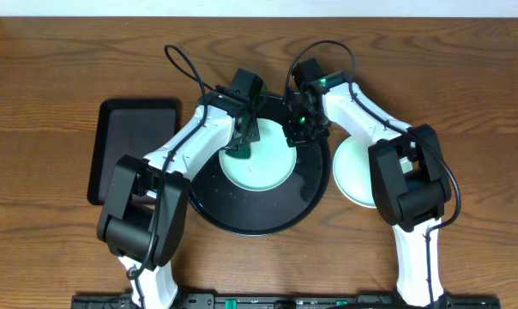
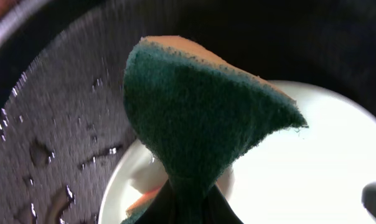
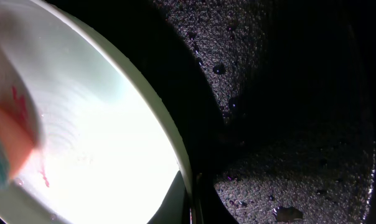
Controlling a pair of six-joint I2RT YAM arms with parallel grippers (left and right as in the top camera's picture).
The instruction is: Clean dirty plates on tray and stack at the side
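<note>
The sponge [image 1: 239,153] is close to the plate's edge and red smears show further in, so next my left gripper wipes the sponge back across the smears [image 3: 43,175].
A light blue-green plate [image 1: 263,163] lies on the large round black tray [image 1: 242,219]. My left gripper [image 1: 240,146] is shut on a green and orange sponge [image 2: 194,112] and presses it on the plate's left part [image 2: 325,162]. My right gripper [image 1: 298,130] is shut on the plate's right rim; the rim passes between its fingers in the right wrist view [image 3: 191,202]. Small red smears [image 3: 17,96] show on the plate [image 3: 101,143] near the sponge [image 3: 4,146]. Another pale plate [image 1: 352,172] sits on the table right of the tray, partly hidden by my right arm.
A smaller rectangular black tray [image 1: 130,150] lies on the wooden table to the left. The round tray's floor is wet with drops [image 3: 287,124], also seen in the left wrist view [image 2: 57,124]. Both arms cross over the round tray.
</note>
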